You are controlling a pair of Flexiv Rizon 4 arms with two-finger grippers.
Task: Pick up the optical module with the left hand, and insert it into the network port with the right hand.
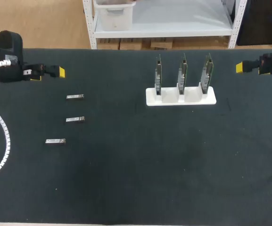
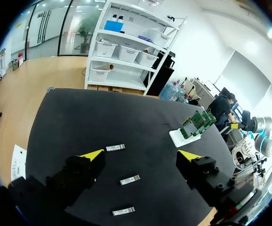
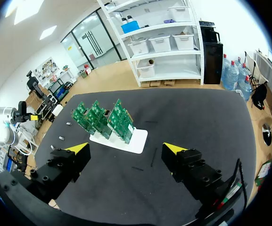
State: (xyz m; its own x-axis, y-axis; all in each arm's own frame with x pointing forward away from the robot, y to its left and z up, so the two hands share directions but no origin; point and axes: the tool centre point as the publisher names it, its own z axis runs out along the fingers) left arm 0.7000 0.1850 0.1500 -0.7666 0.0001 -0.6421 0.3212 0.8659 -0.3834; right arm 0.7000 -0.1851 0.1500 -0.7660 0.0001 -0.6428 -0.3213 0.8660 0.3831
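The green circuit boards (image 1: 158, 76) are upright in the stand, so I expect the optical module (image 1: 75, 96) to slide straight down into the network port when I push it.
Three small silver optical modules lie flat on the black mat at the left: a far one (image 1: 74, 96), a middle one (image 1: 75, 119) and a near one (image 1: 55, 141). In the left wrist view they lie ahead of and under my fingers: far (image 2: 115, 147), middle (image 2: 129, 179), near (image 2: 123, 211). My left gripper (image 1: 48, 74) (image 2: 140, 155) hovers open and empty at the mat's far left, beyond the modules. A white stand (image 1: 180, 100) (image 3: 135, 143) holds three upright green circuit boards (image 1: 182, 73) (image 3: 103, 117). My right gripper (image 1: 242, 67) (image 3: 126, 148) hangs open and empty at the far right, beside the stand.
The black mat (image 1: 140, 169) covers the whole table. A white coiled cable (image 1: 4, 136) from my left arm hangs over the mat's left edge.
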